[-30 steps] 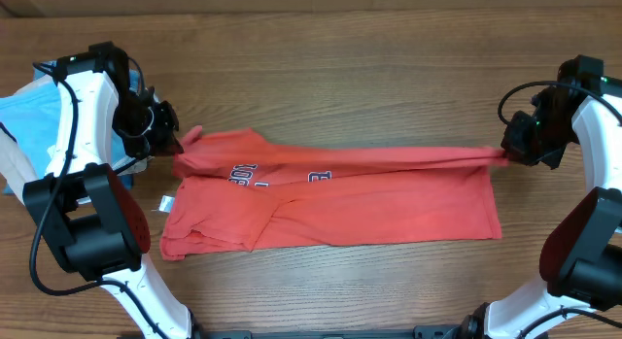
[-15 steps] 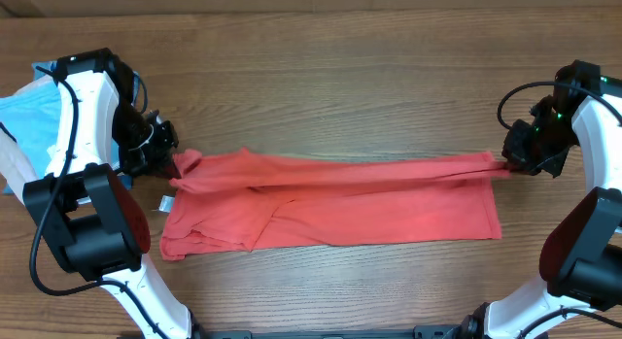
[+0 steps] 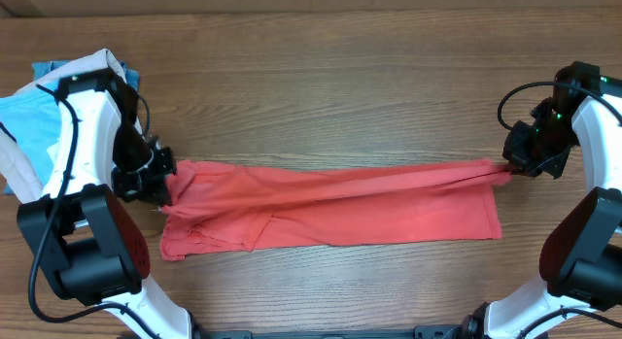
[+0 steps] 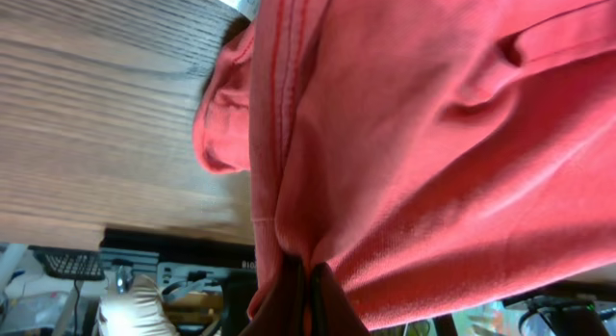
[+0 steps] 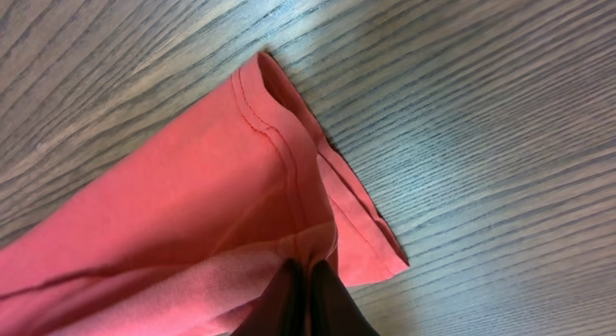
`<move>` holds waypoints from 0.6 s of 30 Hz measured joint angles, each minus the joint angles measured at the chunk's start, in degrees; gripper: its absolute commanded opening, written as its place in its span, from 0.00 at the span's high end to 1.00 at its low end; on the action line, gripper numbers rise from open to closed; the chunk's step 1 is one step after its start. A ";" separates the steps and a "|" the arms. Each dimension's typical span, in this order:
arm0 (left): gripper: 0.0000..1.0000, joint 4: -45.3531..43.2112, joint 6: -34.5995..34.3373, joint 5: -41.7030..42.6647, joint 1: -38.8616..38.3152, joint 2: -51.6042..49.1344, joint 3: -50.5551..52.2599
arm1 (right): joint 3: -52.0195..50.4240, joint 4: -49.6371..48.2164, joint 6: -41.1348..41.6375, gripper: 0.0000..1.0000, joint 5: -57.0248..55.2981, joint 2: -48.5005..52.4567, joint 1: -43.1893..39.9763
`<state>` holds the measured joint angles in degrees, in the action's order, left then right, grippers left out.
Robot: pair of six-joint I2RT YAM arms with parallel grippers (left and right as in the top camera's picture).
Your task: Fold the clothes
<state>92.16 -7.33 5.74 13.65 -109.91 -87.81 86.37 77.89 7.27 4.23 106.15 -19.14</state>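
My left gripper goes on lowering the T-shirt's top edge (image 3: 335, 189) onto the T-shirt's lower layer (image 3: 216, 234) and then lets it go, as that edge is tight between both grippers above the layer.
The coral-red T-shirt (image 3: 330, 208) lies stretched left to right across the wooden table, folded lengthwise, its lettering hidden. My left gripper (image 3: 163, 184) is shut on the shirt's left end; the left wrist view shows the red cloth (image 4: 404, 143) pinched between my fingers (image 4: 310, 293). My right gripper (image 3: 509, 168) is shut on the shirt's right end at the hem; the right wrist view shows the hem corner (image 5: 289, 153) leading into my closed fingers (image 5: 306, 283). The top edge is pulled taut between both grippers, low over the table.
A light blue T-shirt (image 3: 29, 125) with beige cloth (image 3: 92, 61) lies at the far left edge behind my left arm. Bare wooden table (image 3: 330, 77) stretches behind the shirt.
Both grippers have carried the shirt's far edge toward the near side. The lettering is now covered by the fold, and the left gripper moved toward the near side.
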 measured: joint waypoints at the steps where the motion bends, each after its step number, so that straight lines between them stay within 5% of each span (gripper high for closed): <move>1: 0.96 -1.11 0.00 -0.02 0.00 0.00 1.22 | 0.00 0.02 -0.02 0.92 0.02 0.00 0.00; 18: 0.96 -5.88 -1.07 -1.20 -0.04 0.00 12.15 | -2.78 2.34 0.00 0.91 -0.68 -0.02 0.00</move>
<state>86.28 -8.40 4.54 13.61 -109.91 -75.66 83.59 80.23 7.27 3.55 106.13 -19.14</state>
